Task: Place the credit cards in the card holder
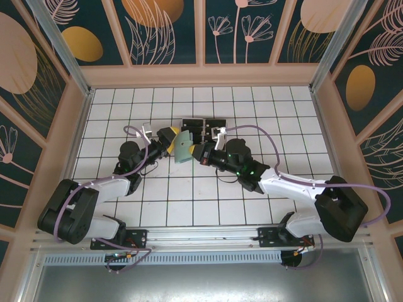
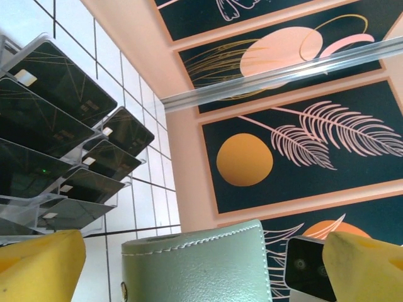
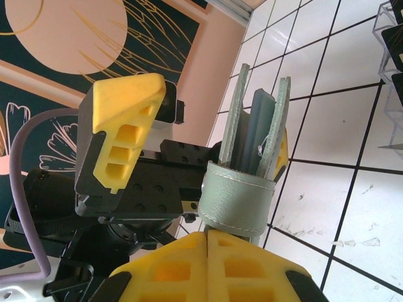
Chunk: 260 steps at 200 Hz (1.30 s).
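Observation:
I should keep the card holder point(image 1: 183, 146) still with my left gripper while I pull the strap open with my right gripper, because the strap goes across the covers and holds them together.
The grey-green card holder point(image 1: 183, 148) stands on edge above the tiles between my two grippers. My left gripper point(image 2: 201, 267) is open, and the card holder point(image 2: 201, 264) sits between its yellow fingers point(image 2: 44, 264) with a gap on each side. In the right wrist view one left finger point(image 3: 126, 116) stands well off the card holder point(image 3: 242, 192). My right gripper point(image 3: 208, 248) is shut on the card holder's lower edge, just under its strap. Several black credit cards point(image 2: 60, 78) lean in the slots of a clear rack point(image 1: 204, 128) behind it.
The clear plastic rack point(image 2: 94, 135) stands on the white tiled floor point(image 1: 189, 195) just beyond both grippers. Pink-framed patterned walls point(image 1: 201, 72) close in the back and both sides. The left arm's wrist body point(image 3: 145, 189) hangs close to my right fingers.

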### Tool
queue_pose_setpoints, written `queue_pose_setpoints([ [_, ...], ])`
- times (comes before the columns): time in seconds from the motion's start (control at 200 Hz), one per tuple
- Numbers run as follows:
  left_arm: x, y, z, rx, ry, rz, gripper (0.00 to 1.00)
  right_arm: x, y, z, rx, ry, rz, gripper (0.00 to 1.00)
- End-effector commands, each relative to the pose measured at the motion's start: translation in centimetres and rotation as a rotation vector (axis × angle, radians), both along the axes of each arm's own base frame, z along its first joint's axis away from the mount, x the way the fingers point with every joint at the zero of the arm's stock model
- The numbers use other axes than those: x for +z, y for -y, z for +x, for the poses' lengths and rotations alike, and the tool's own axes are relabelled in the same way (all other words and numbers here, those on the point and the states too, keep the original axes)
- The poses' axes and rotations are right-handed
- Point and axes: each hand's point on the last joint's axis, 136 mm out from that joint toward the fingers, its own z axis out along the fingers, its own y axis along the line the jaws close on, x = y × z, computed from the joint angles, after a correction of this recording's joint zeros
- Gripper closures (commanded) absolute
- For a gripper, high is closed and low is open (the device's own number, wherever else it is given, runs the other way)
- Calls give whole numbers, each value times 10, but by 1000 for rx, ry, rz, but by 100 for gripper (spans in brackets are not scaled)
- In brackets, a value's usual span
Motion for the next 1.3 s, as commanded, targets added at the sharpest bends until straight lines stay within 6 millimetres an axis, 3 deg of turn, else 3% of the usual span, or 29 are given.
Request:
queue_pose_setpoints([
  [0.0, 17, 3, -6, -22, 59, -42, 8, 27, -2, 5, 4, 42, 91, 100],
  [0.37, 23, 3, -7, -29, 83, -71, 44, 18, -2, 5, 10, 16, 101, 100],
  [0.55, 23, 5, -6, -37, 83, -74, 68, 13, -2, 5, 12, 6, 95, 100],
  [0.721, 19, 4, -5, -31, 77, -63, 100, 9, 4, 8, -1, 5, 65, 100],
  [0.741, 18, 4, -4, -29, 76, -59, 100, 7, 6, 10, -11, 6, 50, 99],
  [0.846, 8, 2, -3, -10, 70, -1, 100, -3, 26, 17, -106, 11, -87, 67],
  [0.956, -5, -3, -1, 24, 63, 114, 100, -19, 44, 20, -182, 21, -284, 50],
  [1.076, -14, -8, 0, 50, 60, 186, 100, -27, 46, 20, -211, 59, -460, 42],
  [1.296, -21, -7, 0, 45, 33, 192, 100, -30, 15, 24, -193, 157, -626, 36],
])
